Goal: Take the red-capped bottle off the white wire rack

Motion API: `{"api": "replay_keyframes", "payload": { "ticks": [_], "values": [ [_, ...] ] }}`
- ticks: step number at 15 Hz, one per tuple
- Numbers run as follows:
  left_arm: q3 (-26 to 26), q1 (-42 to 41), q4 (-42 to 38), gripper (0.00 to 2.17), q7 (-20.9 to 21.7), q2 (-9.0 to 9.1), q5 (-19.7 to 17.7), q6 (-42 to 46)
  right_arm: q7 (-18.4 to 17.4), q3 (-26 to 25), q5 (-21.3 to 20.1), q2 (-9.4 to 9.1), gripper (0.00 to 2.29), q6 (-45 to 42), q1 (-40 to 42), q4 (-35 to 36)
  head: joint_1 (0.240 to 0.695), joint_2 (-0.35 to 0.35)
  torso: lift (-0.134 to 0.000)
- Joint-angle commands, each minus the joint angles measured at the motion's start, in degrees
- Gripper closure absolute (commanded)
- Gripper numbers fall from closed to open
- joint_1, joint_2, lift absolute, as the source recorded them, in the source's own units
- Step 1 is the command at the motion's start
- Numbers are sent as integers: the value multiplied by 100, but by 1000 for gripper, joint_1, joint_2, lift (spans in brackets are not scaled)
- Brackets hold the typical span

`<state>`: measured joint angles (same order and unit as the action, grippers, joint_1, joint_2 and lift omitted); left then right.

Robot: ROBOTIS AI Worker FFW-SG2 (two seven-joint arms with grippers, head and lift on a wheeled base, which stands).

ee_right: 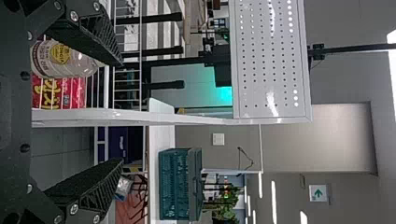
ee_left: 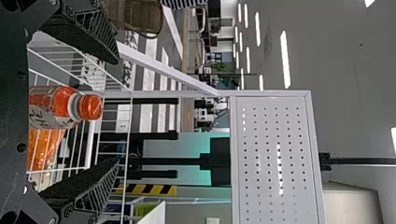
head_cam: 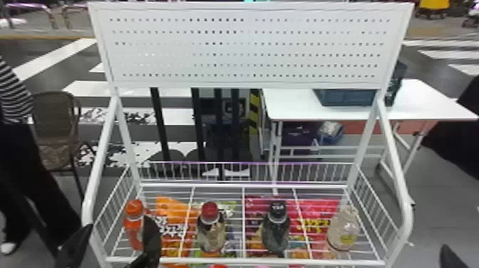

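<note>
A green and white edge [head_cam: 228, 211] sticks out beside the red-capped bottle [head_cam: 211, 229], so I should expect to find a printed snack bag hidden behind the bottle when I lift.
The red-capped bottle [head_cam: 211, 231] stands upright in the white wire rack [head_cam: 246, 262], left of its middle. My left gripper [head_cam: 116, 246] is at the rack's front left, its fingers spread wide, one outside the left rail and one in front of the orange-capped bottle [head_cam: 134, 224]. In the left wrist view my left gripper [ee_left: 112, 109] is open, the orange-capped bottle [ee_left: 60, 107] lying between its fingers without being clamped. A finger of my right gripper [head_cam: 452, 257] shows at the lower right, outside the rack. The right wrist view has my right gripper [ee_right: 119, 112] open, the rack's side rail between its fingers.
A black-capped bottle [head_cam: 276, 228] and a pale, clear bottle [head_cam: 343, 228] share the rack. Snack bags [head_cam: 174, 221] lie beneath the wires. Tubular side rails [head_cam: 397, 160] and a perforated white panel [head_cam: 246, 46] frame the rack. Behind is a white table [head_cam: 427, 99].
</note>
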<state>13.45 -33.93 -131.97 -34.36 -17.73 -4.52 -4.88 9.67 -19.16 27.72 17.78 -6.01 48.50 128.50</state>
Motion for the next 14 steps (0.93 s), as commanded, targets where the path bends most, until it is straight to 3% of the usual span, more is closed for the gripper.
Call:
{"api": "replay_keyframes", "payload": {
  "ticks": [1, 14],
  "values": [
    [0, -26, -22, 144, 0, -2, 3, 18, 0, 0, 14, 6, 167, 0, 19, 8, 499, 0, 0],
    [185, -96, -31, 154, -71, 6, 144, 35, 0, -62, 41, -3, 167, 0, 72, 34, 499, 0, 0]
  ]
}}
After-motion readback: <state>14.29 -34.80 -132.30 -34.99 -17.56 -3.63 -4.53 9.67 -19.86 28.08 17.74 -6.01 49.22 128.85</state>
